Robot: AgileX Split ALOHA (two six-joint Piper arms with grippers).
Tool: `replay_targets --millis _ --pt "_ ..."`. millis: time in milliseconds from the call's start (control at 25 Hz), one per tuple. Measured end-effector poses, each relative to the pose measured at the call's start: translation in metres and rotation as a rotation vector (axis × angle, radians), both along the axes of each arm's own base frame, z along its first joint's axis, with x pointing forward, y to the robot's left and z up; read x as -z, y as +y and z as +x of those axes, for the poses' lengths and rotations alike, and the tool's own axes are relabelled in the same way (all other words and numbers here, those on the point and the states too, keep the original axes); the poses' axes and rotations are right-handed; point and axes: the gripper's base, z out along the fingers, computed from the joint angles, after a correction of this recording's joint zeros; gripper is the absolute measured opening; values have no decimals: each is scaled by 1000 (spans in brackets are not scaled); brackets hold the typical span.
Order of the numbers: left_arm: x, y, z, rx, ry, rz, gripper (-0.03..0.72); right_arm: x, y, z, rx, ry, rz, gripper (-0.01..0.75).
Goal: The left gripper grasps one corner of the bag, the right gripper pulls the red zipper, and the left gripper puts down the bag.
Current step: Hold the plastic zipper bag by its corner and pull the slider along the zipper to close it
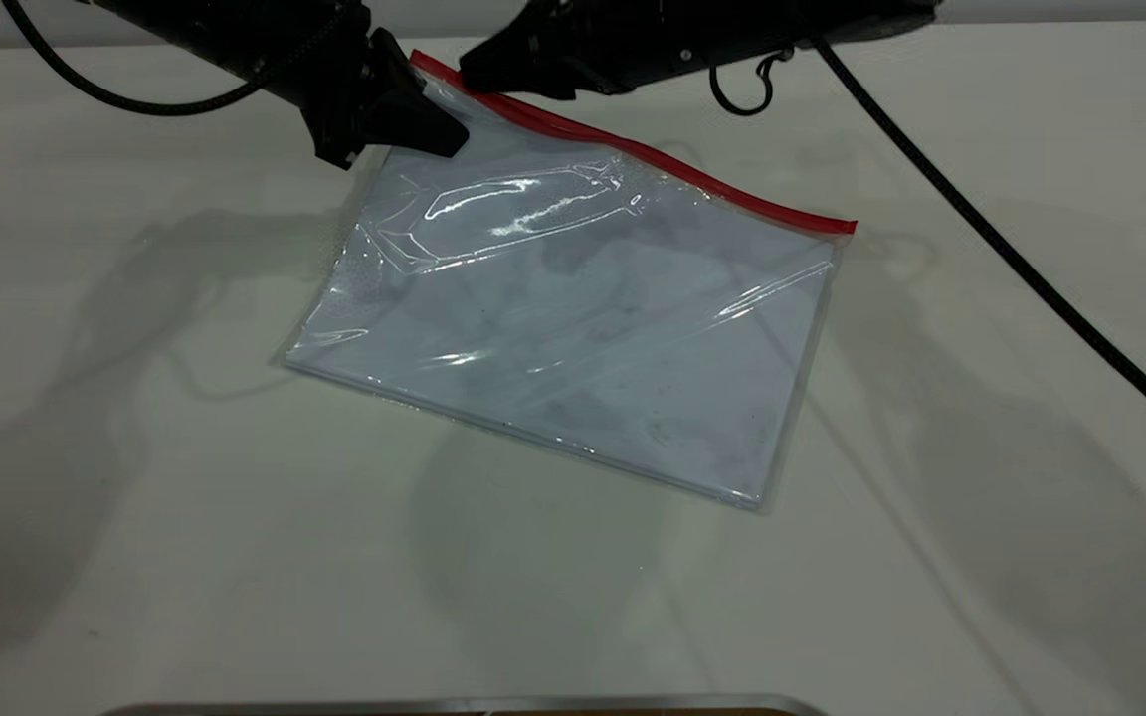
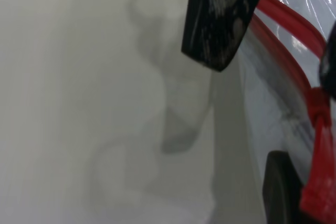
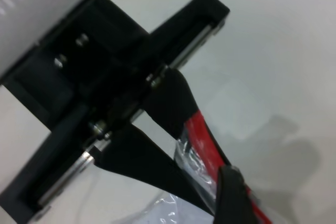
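The bag's red strip runs in one piece to the bag's loose corner [image 1: 847, 227], so the red zipper [image 1: 474, 88] will glide all the way there as I pull it.
The bag [image 1: 573, 328] is a clear flat pouch with a bluish-white sheet inside. It lies slanted on the white table with its far left corner lifted. My left gripper [image 1: 434, 124] is shut on that corner, just below the red zipper [image 1: 692, 174], which runs along the far long edge. My right gripper [image 1: 469, 75] comes in from the right and is open at the red zipper [image 3: 202, 135] close beside the left gripper [image 3: 157, 129]. In the left wrist view a small red lump [image 2: 316, 106] sits on the strip; the exterior view hides it.
A thick black cable [image 1: 1011, 259] from the right arm crosses the table's right side. A metal edge [image 1: 454, 704] shows at the near border. Bare white table [image 1: 135, 497] surrounds the bag on the left, front and right.
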Motion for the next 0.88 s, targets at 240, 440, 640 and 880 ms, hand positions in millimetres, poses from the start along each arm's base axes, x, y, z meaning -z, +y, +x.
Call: replay_targets --millis 240,440,640,880 --pt "0 0 0 0 0 0 54 0 0 0 0 -11 -7 494" --pt "0 0 0 0 0 0 54 0 2 -1 -3 -11 -7 434" --pt "0 0 0 -1 -1 2 55 1 9 -4 -18 -33 -22 421" --pt "0 1 1 -4 -5 7 55 1 11 -4 -15 -40 -30 402"
